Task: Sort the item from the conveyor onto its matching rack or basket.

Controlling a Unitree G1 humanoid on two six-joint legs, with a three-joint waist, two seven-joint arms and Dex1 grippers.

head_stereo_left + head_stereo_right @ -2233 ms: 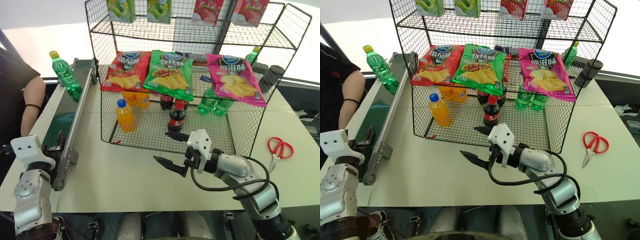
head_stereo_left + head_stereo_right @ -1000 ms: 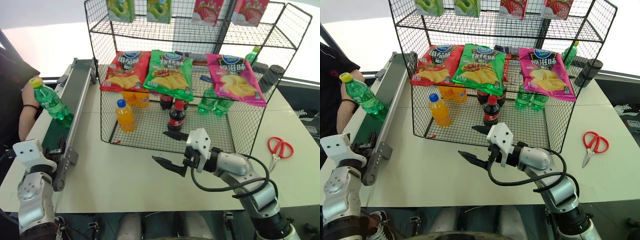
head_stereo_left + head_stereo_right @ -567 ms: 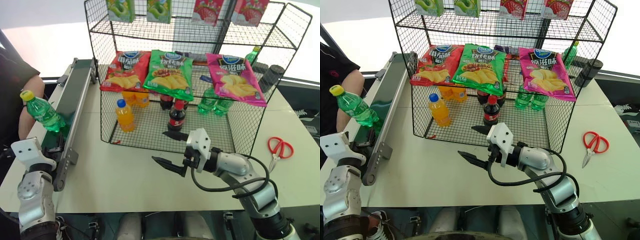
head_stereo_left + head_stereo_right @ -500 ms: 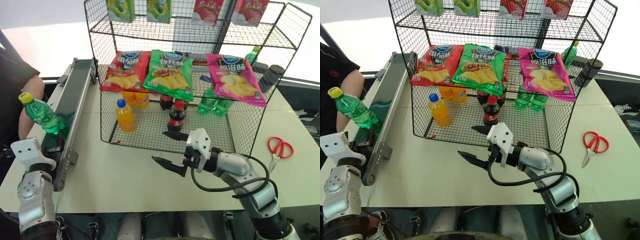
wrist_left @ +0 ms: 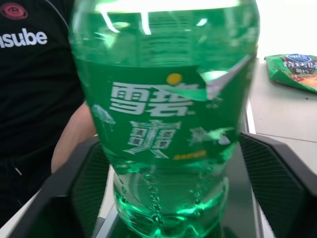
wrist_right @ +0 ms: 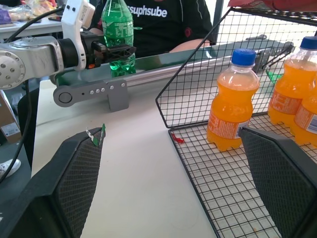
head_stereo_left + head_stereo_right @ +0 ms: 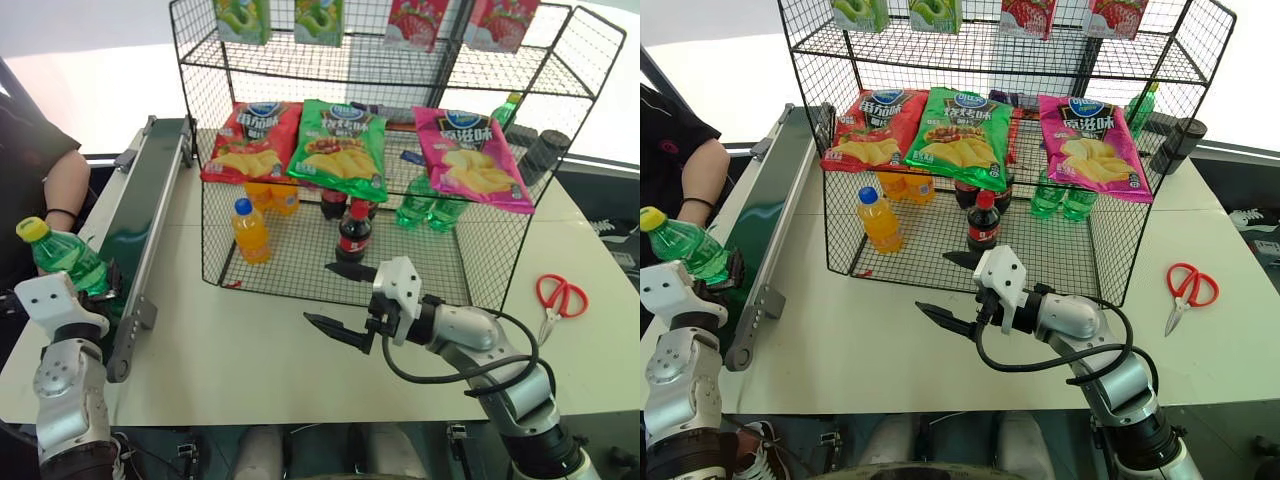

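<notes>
The robot's right gripper should take over the soda bottle [image 7: 66, 252] and put it at the rack's end, because the matching green bottles [image 7: 430, 206] stand there, farther than the left gripper can reach.
The clear-green soda bottle [image 7: 62, 264] with a yellow cap stands upright at the near end of the dark green conveyor [image 7: 140, 205]. My left gripper [image 7: 100, 284] is open around its lower body; the right wrist view shows the black fingers [image 6: 128, 49] around the soda bottle [image 6: 117, 25]. In the left wrist view the soda bottle [image 5: 166, 114] stands between my fingers. My right gripper [image 7: 318, 292] hovers open and empty above the table, in front of the black wire rack [image 7: 212, 235].
A person sits beyond the conveyor, forearm [image 7: 62, 185] near the belt. The rack's floor holds an orange drink bottle [image 7: 250, 232], a cola bottle [image 7: 352, 233] and green bottles [image 7: 420, 212], under hanging chip bags [image 7: 340, 148]. Red scissors [image 7: 560, 297] lie at the right.
The soda bottle rode down the belt toward me into my left gripper, which is still open around it. My right arm stayed still.
</notes>
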